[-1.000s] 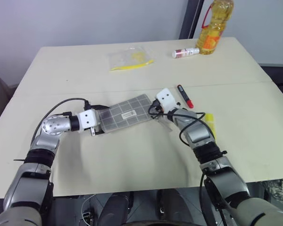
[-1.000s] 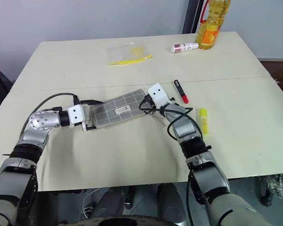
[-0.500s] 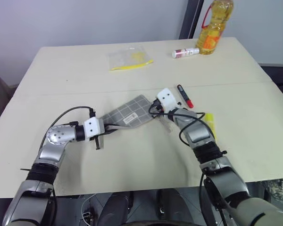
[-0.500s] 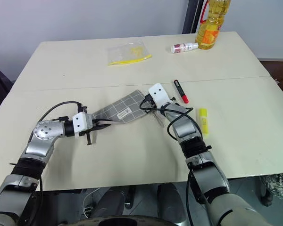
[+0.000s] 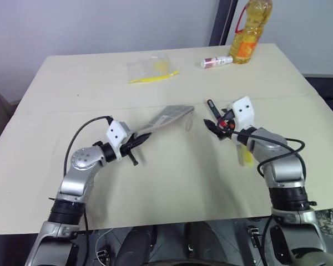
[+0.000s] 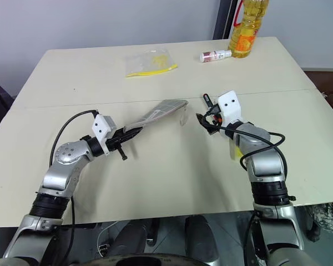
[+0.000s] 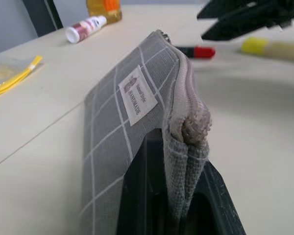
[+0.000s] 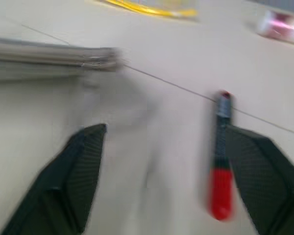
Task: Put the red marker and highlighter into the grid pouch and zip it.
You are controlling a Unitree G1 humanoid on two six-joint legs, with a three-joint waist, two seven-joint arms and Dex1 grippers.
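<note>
The grid pouch's (image 5: pixel 173 114) zip (image 8: pixel 44 60) is still closed, with its pull loop hanging at the end away from the left gripper, so the pouch's opening should widen and let the red marker in only once the robot draws the pull toward the left gripper.
My left gripper (image 5: pixel 135 142) is shut on one end of the grid pouch (image 5: pixel 167 117), a grey fabric pouch with white lines and a small white label (image 7: pixel 137 96). It holds the pouch on edge, lifted off the table, zipper edge uppermost. My right gripper (image 6: pixel 205 119) hangs open and empty just off the pouch's free end. The red marker (image 8: pixel 219 164), black with a red end, lies on the table between its spread fingers (image 8: pixel 73 181). The yellow highlighter (image 6: pixel 235 151) lies partly under my right forearm.
A clear bag with yellow contents (image 5: pixel 151 69) lies at the back of the beige table (image 5: pixel 172 183). A small white tube (image 5: pixel 217 61) lies and a bottle of yellow oil (image 5: pixel 250 30) stands at the back right.
My left gripper shut on the pouch's end, lifted it and turned it on edge. My right gripper let go of the other end, opened and drew back to the right.
</note>
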